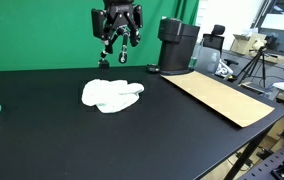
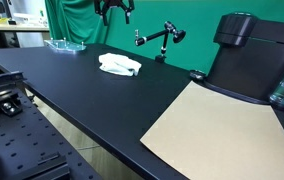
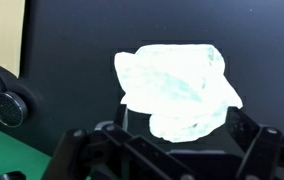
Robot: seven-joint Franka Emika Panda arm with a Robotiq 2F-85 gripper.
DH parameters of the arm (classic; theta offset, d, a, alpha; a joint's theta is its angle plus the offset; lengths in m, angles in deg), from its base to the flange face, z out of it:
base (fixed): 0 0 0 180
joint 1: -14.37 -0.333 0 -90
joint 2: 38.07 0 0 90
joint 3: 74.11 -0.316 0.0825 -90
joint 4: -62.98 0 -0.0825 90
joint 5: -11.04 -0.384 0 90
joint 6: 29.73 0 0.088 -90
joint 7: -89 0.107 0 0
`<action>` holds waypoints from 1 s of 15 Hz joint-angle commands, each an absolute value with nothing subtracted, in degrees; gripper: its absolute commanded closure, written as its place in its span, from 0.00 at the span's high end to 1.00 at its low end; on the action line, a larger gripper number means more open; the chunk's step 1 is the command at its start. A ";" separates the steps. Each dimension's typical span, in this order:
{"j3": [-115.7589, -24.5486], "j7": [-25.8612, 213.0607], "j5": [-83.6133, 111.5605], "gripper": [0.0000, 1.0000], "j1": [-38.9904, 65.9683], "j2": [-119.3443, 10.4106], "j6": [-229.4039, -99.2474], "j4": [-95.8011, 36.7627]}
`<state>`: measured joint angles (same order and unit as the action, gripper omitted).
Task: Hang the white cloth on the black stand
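The crumpled white cloth (image 1: 113, 96) is under my gripper's open fingers, which are clear of the black stand. My gripper should keep going down until a fold (image 1: 106, 88) is between its fingers, then close.
A crumpled white cloth (image 1: 112, 95) lies on the black table (image 1: 62, 140). It shows in both exterior views (image 2: 119, 66) and fills the middle of the wrist view (image 3: 177, 90). A black jointed stand (image 2: 158, 39) stands on the table behind the cloth, near the green backdrop. My gripper (image 1: 119, 48) hangs in the air above and behind the cloth, open and empty. In the wrist view its two fingers (image 3: 172, 152) are spread wide at the bottom edge, with the cloth seen between them below.
A black coffee machine (image 1: 177, 45) (image 2: 247, 55) stands at the back of the table. A brown cardboard sheet (image 1: 217, 97) (image 2: 217, 125) lies in front of it. A green glass dish (image 2: 67, 45) sits near one table edge. A tripod (image 1: 255, 65) stands off the table.
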<state>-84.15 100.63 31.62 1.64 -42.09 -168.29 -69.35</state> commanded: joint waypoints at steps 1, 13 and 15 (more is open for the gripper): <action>-85.09 102.50 33.38 1.00 0.64 -41.82 -169.89 -72.29; -83.14 97.49 37.03 1.00 -0.96 -54.55 -178.93 -70.80; -82.28 96.45 37.82 1.00 -1.37 -56.55 -180.06 -69.56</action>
<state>-84.08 97.45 35.89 -0.13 -53.71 -178.96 -72.20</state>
